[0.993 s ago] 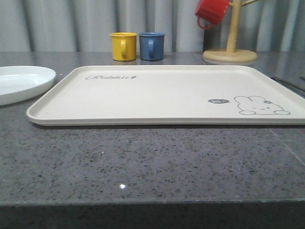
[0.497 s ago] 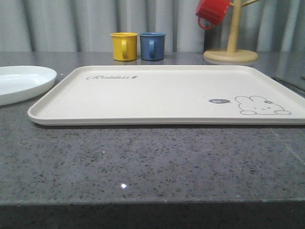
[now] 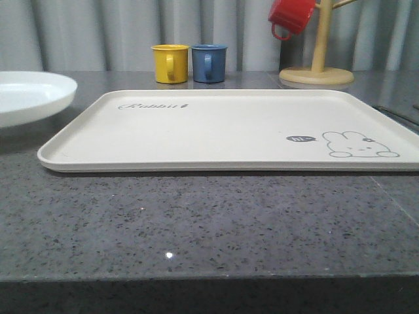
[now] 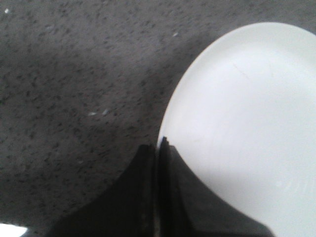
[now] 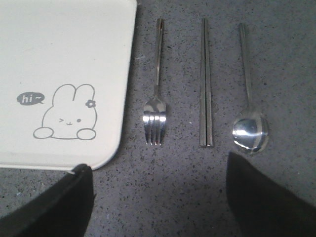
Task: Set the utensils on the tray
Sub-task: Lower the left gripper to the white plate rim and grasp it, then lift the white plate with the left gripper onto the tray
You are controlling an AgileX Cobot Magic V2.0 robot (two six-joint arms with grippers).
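Observation:
The tray's lettered end (image 3: 160, 128) is empty next to the raised white plate (image 3: 33, 97). I go on bringing the plate there with my left gripper until it lies flat inside.
The cream tray (image 3: 229, 124) with a rabbit drawing lies flat in the middle of the dark stone table. Beside its right corner (image 5: 64, 49) lie the utensils, side by side on the table: a fork (image 5: 156, 98) closest to the tray, then a pair of chopsticks (image 5: 206, 84), then a spoon (image 5: 249, 128). My right gripper (image 5: 157, 163) hangs open above the table just short of the fork's tines, with nothing between its fingers. My left gripper (image 4: 159, 145) is shut on the rim of the round white plate (image 4: 247, 123), which sits raised at the far left (image 3: 26, 98).
A yellow cup (image 3: 169, 63) and a blue cup (image 3: 209, 63) stand behind the tray. A red cup (image 3: 290, 16) hangs on a wooden mug tree (image 3: 317, 65) at the back right. The table's front edge runs close to the camera.
The white plate at the left has risen off the table and now casts a shadow beneath it. The tray and cups have not moved.

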